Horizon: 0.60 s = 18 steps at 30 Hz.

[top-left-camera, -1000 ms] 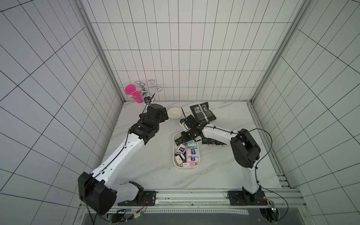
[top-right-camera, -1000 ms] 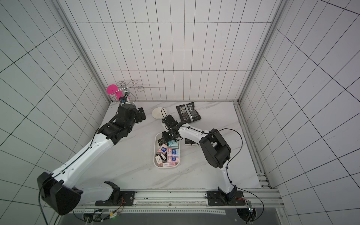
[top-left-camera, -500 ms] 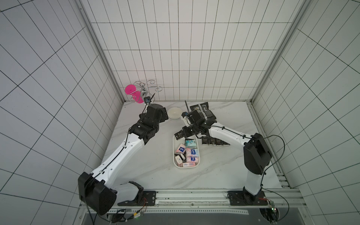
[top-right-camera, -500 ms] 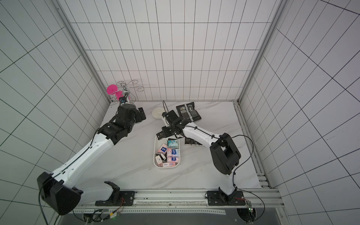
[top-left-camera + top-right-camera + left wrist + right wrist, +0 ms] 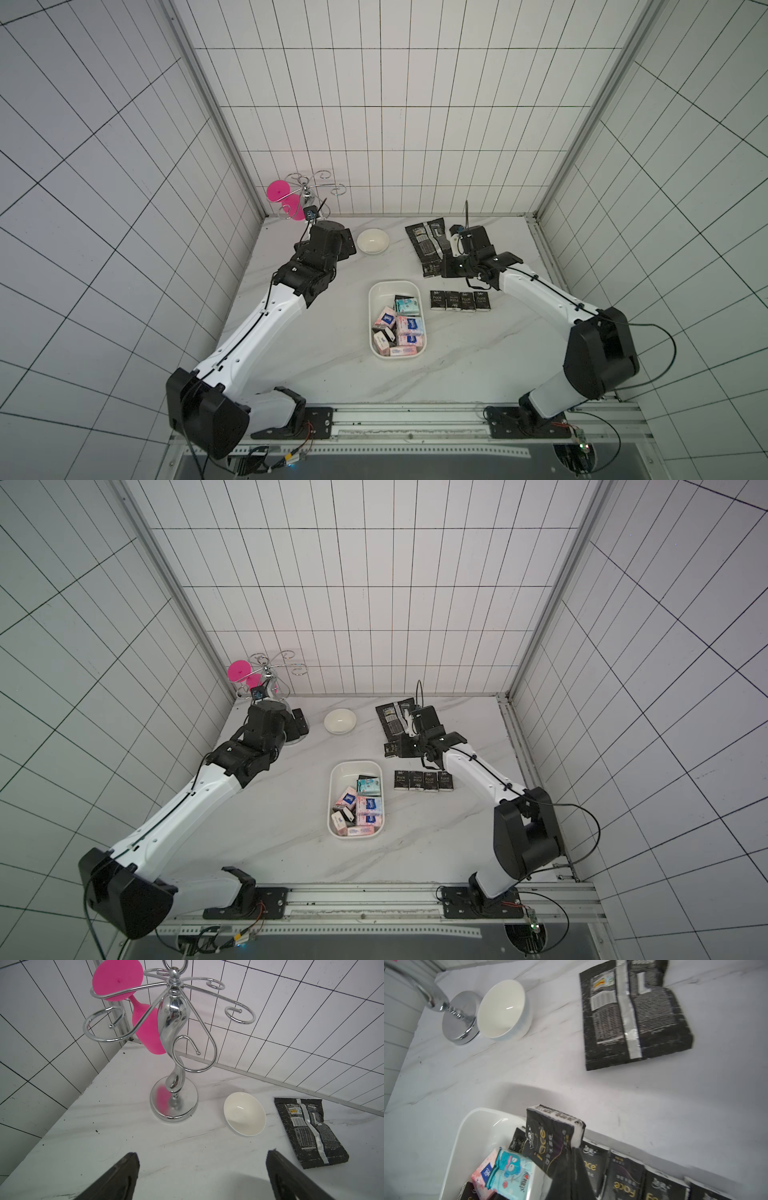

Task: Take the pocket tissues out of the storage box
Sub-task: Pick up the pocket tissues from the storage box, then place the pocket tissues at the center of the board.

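Observation:
My right gripper is holding the held packet (image 5: 432, 269) clear of the row, and there is open space (image 5: 505, 301) past the row's end farthest from the box, so it should carry on and let go there.
The white storage box (image 5: 384, 293) lies mid-table and holds several pocket tissues: a teal one (image 5: 406, 306), pink-white ones (image 5: 409, 326) and black ones. A row of several black pocket tissues (image 5: 459, 301) lies on the table to the box's right. My right gripper (image 5: 574, 1151) is shut on the edge of a black "Face" pocket tissue packet (image 5: 552, 1136). It holds the packet (image 5: 432, 270) above the table beyond the box's far right corner, just behind that row. My left gripper (image 5: 201, 1159) is open and empty, near the chrome rack at the back left.
A chrome glass rack (image 5: 305, 195) with a pink glass stands in the back left corner. A small white bowl (image 5: 372, 242) sits beside it. A large black foil pouch (image 5: 426, 239) lies at the back, partly under my right wrist.
My right gripper has lifted the black packet out of the box's far end and carried it right, to beside the foil pouch. The left arm has not moved.

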### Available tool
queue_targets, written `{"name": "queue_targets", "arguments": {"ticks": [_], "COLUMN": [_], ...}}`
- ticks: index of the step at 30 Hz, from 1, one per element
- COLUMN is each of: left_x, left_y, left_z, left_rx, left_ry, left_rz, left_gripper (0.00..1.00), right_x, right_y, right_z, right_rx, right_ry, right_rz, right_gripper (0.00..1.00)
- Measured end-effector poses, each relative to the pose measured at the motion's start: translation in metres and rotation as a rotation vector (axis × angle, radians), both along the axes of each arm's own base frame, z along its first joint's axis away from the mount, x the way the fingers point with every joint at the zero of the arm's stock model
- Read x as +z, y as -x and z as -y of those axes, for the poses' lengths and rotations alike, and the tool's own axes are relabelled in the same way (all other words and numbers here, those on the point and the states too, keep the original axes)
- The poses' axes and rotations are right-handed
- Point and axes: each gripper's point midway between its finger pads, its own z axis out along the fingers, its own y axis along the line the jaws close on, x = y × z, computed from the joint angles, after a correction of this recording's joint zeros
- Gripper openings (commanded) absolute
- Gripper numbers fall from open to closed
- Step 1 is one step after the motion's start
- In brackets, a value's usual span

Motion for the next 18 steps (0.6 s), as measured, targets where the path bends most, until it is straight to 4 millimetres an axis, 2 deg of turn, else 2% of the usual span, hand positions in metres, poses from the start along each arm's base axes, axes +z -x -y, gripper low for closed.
{"name": "queue_targets", "arguments": {"ticks": [3, 7, 10, 13, 18], "left_x": [0.0, -0.001, -0.002, -0.002, -0.002], "left_y": [0.0, 0.0, 0.0, 0.001, 0.001], "left_z": [0.002, 0.004, 0.006, 0.009, 0.012], "left_rx": [-0.007, -0.021, -0.028, -0.037, -0.045], "left_ry": [0.005, 0.016, 0.022, 0.024, 0.025], "left_rz": [-0.002, -0.006, -0.007, -0.008, -0.009], "left_gripper": [0.99, 0.99, 0.99, 0.99, 0.99], "right_x": [-0.009, -0.029, -0.044, -0.059, -0.079], "right_y": [-0.007, -0.004, 0.005, 0.014, 0.025], "right_z": [0.054, 0.122, 0.159, 0.179, 0.196], "right_rx": [-0.145, -0.339, -0.461, -0.534, -0.605], "right_ry": [-0.001, 0.005, 0.013, 0.027, 0.043], "right_rz": [-0.013, -0.044, -0.071, -0.095, -0.125], "right_gripper": [0.04, 0.05, 0.05, 0.06, 0.06]}}
